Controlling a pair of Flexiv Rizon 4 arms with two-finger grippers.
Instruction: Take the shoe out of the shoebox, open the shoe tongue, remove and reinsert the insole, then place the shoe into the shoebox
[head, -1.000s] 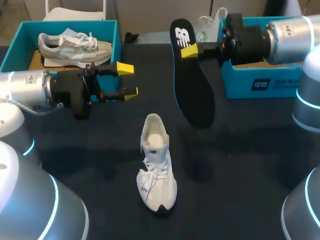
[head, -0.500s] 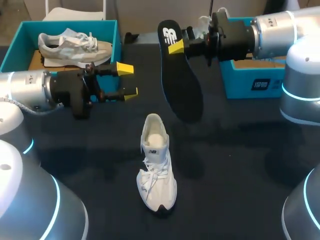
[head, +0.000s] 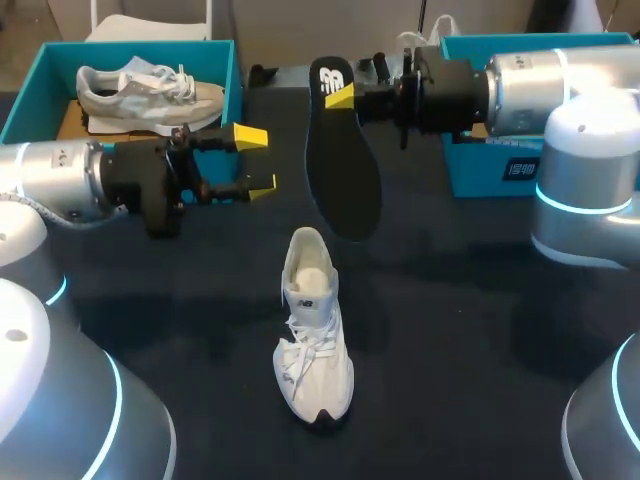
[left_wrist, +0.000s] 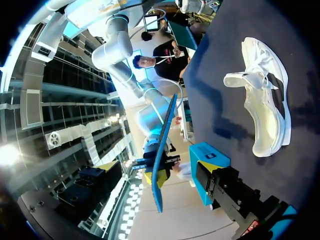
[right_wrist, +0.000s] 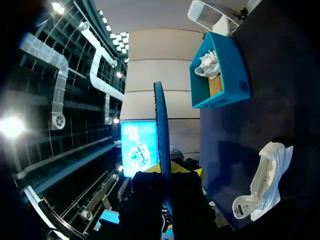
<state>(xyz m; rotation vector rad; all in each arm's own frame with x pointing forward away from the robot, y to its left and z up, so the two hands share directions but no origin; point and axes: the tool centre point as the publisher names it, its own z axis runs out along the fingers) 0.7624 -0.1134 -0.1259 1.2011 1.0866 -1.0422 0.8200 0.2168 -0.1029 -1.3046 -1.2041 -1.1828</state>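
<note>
The black insole juts out straight from the grip at its heel end, so I expect it to keep flat when my left gripper carries it.
A white shoe lies in the middle of the dark table, toe toward the front edge and heel opening toward the back. Above and behind its heel hangs a black insole, heel end up, with my right gripper shut on that upper end. The right wrist view shows the insole edge-on between the yellow tips, the shoe lying off to one side. My left gripper stands open and empty to the left of the insole, above the table. From the left wrist the shoe and the insole both show.
A teal shoebox at the back left holds a second, grey-white shoe. Another teal box stands at the back right behind my right arm. Bare dark table lies to the right of the shoe.
My right arm has carried the insole leftward, from the right of the shoe to just behind its heel. The left arm and the shoe have stayed put.
</note>
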